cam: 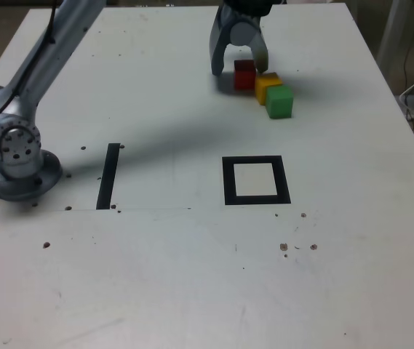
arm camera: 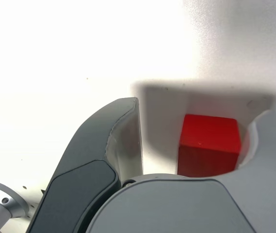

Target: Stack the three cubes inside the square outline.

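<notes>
My gripper will lift the red cube free next, and the yellow cube (cam: 267,85) will stay standing, because the yellow cube sits beside the red cube, not on top of it.
The red cube (cam: 244,75) sits on the white table at the back, touching the yellow cube (cam: 268,86), with the green cube (cam: 280,102) just in front of that. My gripper (cam: 239,70) is down at the table and open, its two fingers straddling the red cube. In the wrist view the red cube (arm camera: 208,141) lies between the fingers (arm camera: 123,136), close against one finger with a clear gap to the other. The square outline (cam: 228,182), a thick black frame with a white centre, lies nearer the camera and holds nothing.
A thin black strip (cam: 108,176) lies on the table to the exterior view's left of the outline. The arm's grey base (cam: 17,156) stands at the table's left edge, its link reaching across the back. Small dark specks dot the table (cam: 192,276).
</notes>
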{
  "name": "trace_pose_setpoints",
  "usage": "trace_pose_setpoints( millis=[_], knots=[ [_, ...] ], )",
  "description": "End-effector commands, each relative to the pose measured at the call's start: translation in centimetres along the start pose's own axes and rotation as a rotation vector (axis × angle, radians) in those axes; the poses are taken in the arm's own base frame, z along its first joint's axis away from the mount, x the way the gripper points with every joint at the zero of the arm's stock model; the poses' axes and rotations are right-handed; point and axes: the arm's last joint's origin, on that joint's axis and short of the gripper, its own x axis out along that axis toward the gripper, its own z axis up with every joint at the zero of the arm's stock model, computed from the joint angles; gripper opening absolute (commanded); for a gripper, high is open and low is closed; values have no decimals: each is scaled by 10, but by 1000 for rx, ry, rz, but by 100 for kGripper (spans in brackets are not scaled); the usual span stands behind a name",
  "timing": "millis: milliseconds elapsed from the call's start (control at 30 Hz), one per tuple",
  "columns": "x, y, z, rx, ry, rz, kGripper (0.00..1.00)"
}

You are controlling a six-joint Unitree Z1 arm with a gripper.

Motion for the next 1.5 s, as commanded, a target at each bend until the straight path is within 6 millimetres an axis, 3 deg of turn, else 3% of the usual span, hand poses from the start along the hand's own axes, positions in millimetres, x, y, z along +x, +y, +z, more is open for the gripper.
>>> trace_pose_setpoints(
  millis=[0, 233, 567, 1000, 1200, 1467],
  knots=[
    [2, -2, 1, 8, 23, -12, 60],
    [5, -4, 4, 18, 25, -19, 55],
    [5, -4, 5, 38, 18, -13, 29],
    [-13, -12, -10, 41, 4, -2, 28],
    [-41, -46, -30, 49, -26, 11, 28],
    [-60, -121, -51, 61, -59, -16, 29]
  ],
)
